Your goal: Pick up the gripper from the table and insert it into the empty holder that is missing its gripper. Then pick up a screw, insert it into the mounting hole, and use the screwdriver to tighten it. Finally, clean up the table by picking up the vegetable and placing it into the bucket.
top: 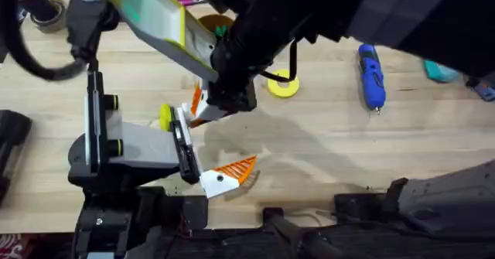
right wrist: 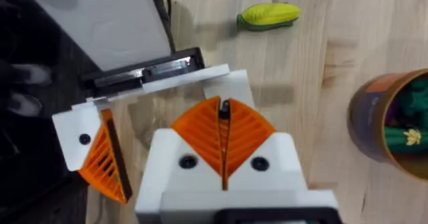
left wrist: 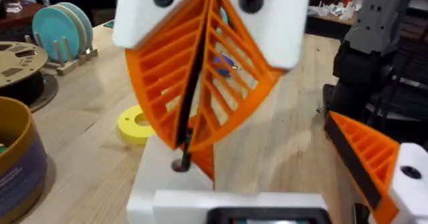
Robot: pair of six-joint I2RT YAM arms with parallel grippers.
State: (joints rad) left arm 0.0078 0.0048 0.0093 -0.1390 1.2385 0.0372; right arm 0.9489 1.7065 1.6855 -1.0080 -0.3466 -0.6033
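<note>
My left gripper will close, and the orange piece will move along and meet the orange part of the other finger, because the orange piece sits on the white holder.
My left gripper lies low over the table and is open. One finger carries an orange pad. The other is a white holder with an orange pad too. My right gripper reaches across and points down at that holder, shut on a small dark screw whose end touches it. The orange pad sits on the holder behind the tips. The blue screwdriver lies far right. The bucket holds green toy pieces; whether one is the vegetable I cannot tell.
A yellow ring disc lies near the middle of the table and a yellow corn toy beyond the left gripper. A filament spool and a plate rack stand at the far edge. Bare wood lies between the disc and the screwdriver.
</note>
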